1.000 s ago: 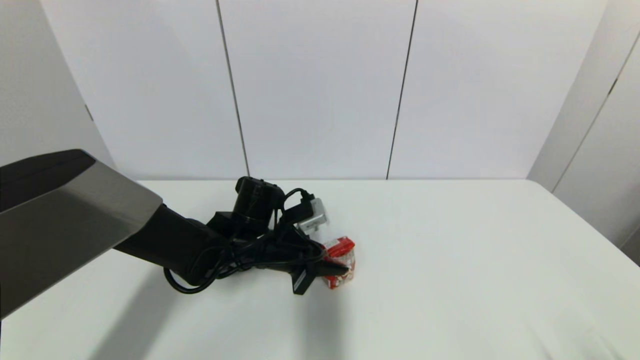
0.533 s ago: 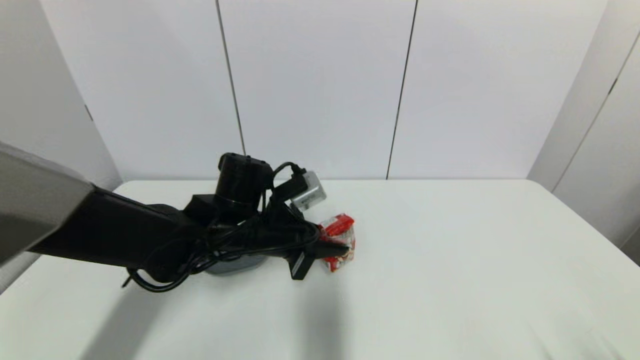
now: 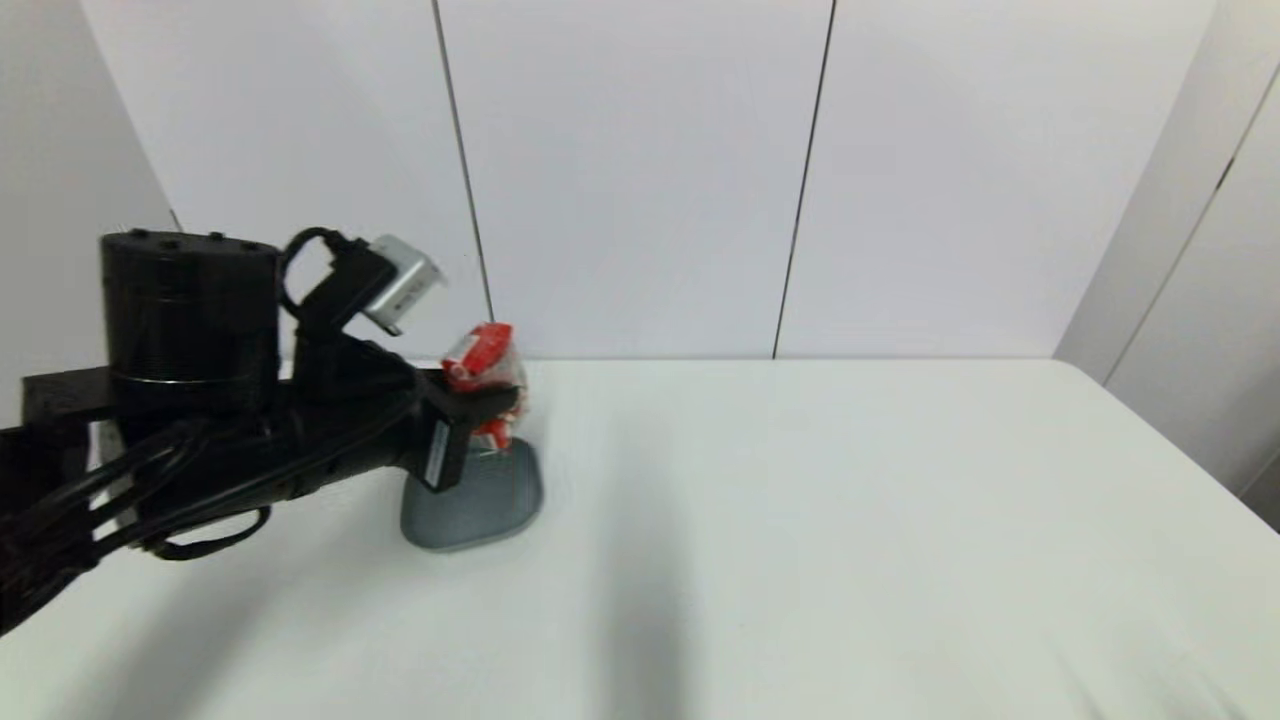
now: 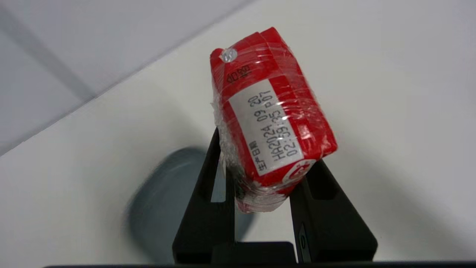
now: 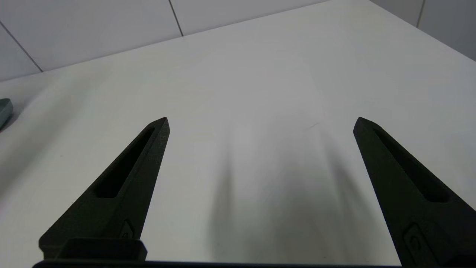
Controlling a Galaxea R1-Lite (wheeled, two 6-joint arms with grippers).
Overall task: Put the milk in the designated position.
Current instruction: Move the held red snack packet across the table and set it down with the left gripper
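The milk hangs over the grey plate's near edge. I should move it to the left with my left gripper and stand it on the white tabletop (image 3: 356,518) beside the plate.
The milk (image 3: 486,378), a small red-and-white carton, hangs tilted in the air above the table, clamped between the two black fingers of my left gripper (image 3: 492,408). Up close, the left wrist view shows the milk (image 4: 268,119) with its red top and a printed date label, and my left gripper (image 4: 262,186) shut on its lower part. The carton is held over the far edge of the grey plate (image 3: 470,498). My right gripper (image 5: 260,123) is open over bare white tabletop, with nothing between its fingers; it is out of the head view.
The grey rounded-square plate (image 4: 163,212) lies on the white table (image 3: 850,520) left of centre; its edge (image 5: 4,111) shows in the right wrist view. White wall panels stand behind the table's far edge.
My left arm has lifted the milk off the table and carried it up and to the left, from right of the plate to above the plate's far edge. The plate is now uncovered.
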